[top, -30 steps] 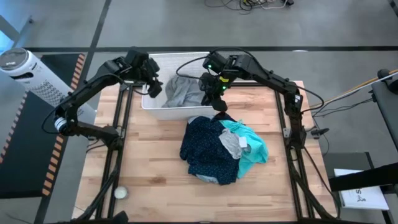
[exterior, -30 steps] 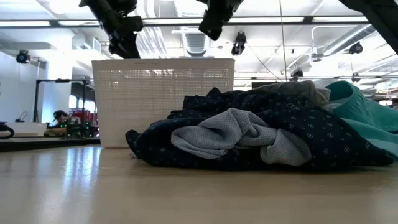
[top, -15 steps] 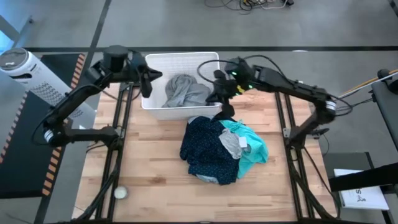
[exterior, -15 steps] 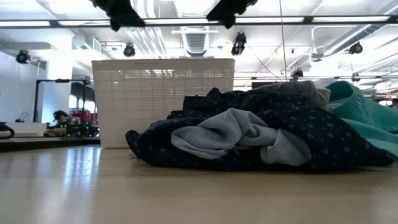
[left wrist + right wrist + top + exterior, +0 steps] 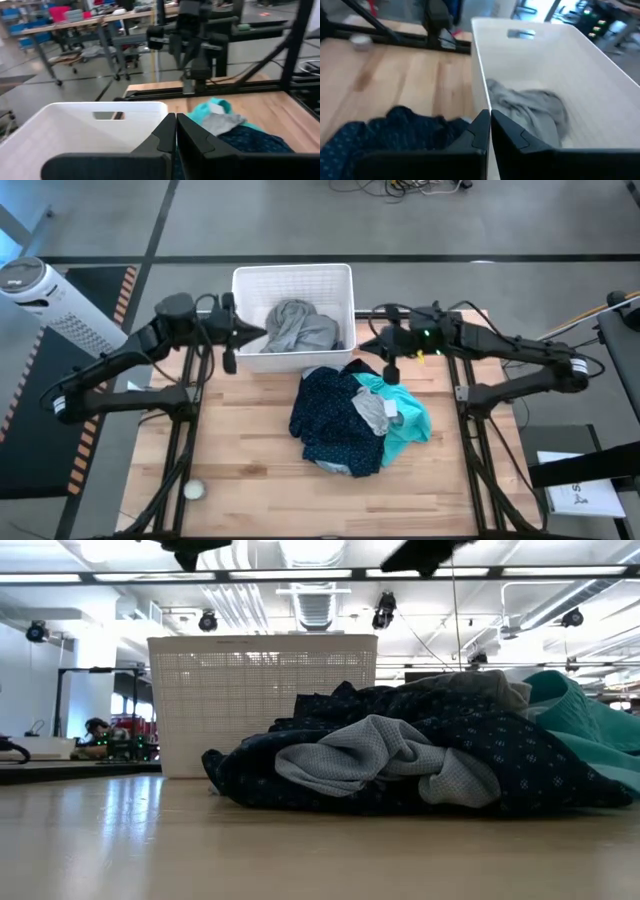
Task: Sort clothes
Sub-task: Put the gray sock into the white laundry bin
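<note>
The small grey garment (image 5: 371, 411) is on top of the navy and teal ones on my right gripper's side, so next my right gripper lifts it into the white basket (image 5: 322, 292) first.
A white plastic basket (image 5: 245, 280) stands at the table's far edge with a grey garment (image 5: 298, 327) lying in it. In front of it a pile lies on the table: a navy dotted garment (image 5: 328, 415), a teal one (image 5: 408, 425) and a small grey one (image 5: 376, 412) on top. Black shorts do not show. My left gripper (image 5: 258, 333) is shut and empty, level, at the basket's left wall. My right gripper (image 5: 362, 346) is shut and empty, level, at the basket's right near corner, above the pile's far edge. Each wrist view shows its fingers closed together (image 5: 176, 125) (image 5: 490, 122).
A small round object (image 5: 194, 490) lies at the table's near left corner. Bare wood lies left of and in front of the pile. A white cylinder (image 5: 30, 280) stands off the table at the left. In the low view the pile (image 5: 420, 765) stands before the basket (image 5: 262, 700).
Both arms have drawn back from over the basket and risen. My left gripper has gone slightly toward the table's near side, my right toward the right edge. Both have tipped from pointing down to level. The grey garment stays in the basket.
</note>
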You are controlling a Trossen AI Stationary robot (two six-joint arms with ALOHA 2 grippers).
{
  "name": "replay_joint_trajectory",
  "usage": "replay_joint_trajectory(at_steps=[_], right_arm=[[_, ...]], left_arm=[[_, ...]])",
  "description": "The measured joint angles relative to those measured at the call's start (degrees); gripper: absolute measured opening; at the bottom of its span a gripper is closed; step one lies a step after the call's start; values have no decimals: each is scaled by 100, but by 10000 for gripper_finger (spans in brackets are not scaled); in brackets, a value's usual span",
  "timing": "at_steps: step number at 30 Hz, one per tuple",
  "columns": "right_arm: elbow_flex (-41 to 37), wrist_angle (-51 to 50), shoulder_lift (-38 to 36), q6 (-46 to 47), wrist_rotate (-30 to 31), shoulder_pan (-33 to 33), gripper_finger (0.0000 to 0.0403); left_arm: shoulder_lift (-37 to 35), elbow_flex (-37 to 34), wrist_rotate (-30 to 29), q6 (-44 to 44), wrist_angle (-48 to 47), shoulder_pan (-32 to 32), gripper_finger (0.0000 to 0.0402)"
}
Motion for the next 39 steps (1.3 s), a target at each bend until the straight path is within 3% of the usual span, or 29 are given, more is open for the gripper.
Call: replay_joint_trajectory(at_steps=[3, 7, 10, 13, 20, 28, 34, 39], right_arm=[[-467, -10, -351, -19, 377, 227, 0], [-1043, -75, -653, -91, 396, 376, 0], [-1305, -37, -692, -109, 392, 399, 0], [-1318, -2, -543, 77, 366, 399, 0], [-1060, -495, -83, 971, -1193, 571, 5], [-1069, -474, 518, 1545, -1146, 1276, 92], [-1056, -459, 996, 1922, -405, 1722, 162], [-998, -352, 1365, 2335, -218, 1804, 197]], left_arm=[[-159, -313, -20, 5, 151, -288, 0], [-331, -722, -313, 10, 433, -652, 0], [-409, -930, -768, 49, 596, -858, 0], [-415, -1117, -814, -165, 721, -906, 0], [-233, -1394, -726, -479, 712, -927, 5], [-56, -1395, -726, -165, 952, -1143, 0], [22, -1557, -1036, -140, 998, -1343, 0], [6, -2038, -1079, -308, 1437, -1398, 0]])
